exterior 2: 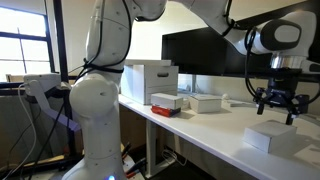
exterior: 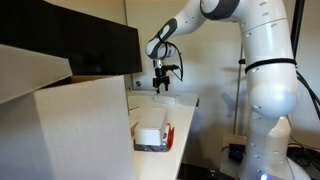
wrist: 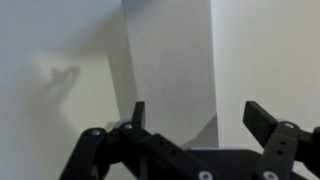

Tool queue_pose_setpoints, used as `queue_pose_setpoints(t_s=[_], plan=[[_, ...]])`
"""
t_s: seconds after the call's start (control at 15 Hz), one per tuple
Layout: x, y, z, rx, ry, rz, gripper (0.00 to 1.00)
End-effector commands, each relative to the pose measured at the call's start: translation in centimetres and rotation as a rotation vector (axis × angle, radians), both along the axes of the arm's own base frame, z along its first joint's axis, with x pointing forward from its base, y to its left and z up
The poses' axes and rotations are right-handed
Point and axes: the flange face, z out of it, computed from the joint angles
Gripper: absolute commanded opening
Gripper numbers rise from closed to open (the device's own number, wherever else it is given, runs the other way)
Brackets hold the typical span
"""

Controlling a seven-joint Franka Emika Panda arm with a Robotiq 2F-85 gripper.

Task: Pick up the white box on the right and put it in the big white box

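The robot's gripper has one finger hanging over the small white box's long edge (wrist: 135, 94), so it should move across until it is centred over the box's width (wrist: 173, 85) before it closes.
A small white box (exterior 2: 272, 138) lies on the white table near its right end; it also shows in an exterior view (exterior: 166, 100) and fills the middle of the wrist view (wrist: 170, 60). My gripper (exterior 2: 277, 103) hangs open and empty just above it, fingers pointing down, not touching; it is seen too in an exterior view (exterior: 163, 80) and in the wrist view (wrist: 200, 120), where the fingers straddle the box's width. The big white box (exterior 2: 150, 82) stands open at the table's other end, and looms in the foreground of an exterior view (exterior: 80, 130).
A red-and-white box (exterior 2: 165, 101) and a flat white box (exterior 2: 205, 102) lie between the big box and the small one. A dark monitor (exterior 2: 225, 50) stands at the back of the table. The robot's base (exterior 2: 95, 110) stands beside the table edge.
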Motion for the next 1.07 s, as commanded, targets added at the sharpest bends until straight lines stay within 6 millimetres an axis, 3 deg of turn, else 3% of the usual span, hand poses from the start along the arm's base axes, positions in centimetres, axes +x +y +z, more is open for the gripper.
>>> queue_pose_setpoints(t_s=[0.0, 0.47, 0.73, 0.8, 0.87, 0.93, 1.0], plan=[[-3.6, -2.7, -0.1, -0.001, 0.012, -0.012, 1.00], [-9.0, -8.9, -1.6, 0.004, 0.056, -0.051, 1.00], [-12.3, -12.6, -1.1, 0.012, 0.047, -0.046, 1.00], [-8.2, -7.4, -1.0, 0.014, 0.041, -0.046, 1.00], [-8.2, -7.3, -0.5, 0.020, 0.034, -0.050, 1.00], [-9.7, -10.9, -1.5, 0.017, 0.048, -0.061, 1.00], [-8.6, -9.6, -1.2, 0.015, 0.042, -0.049, 1.00]])
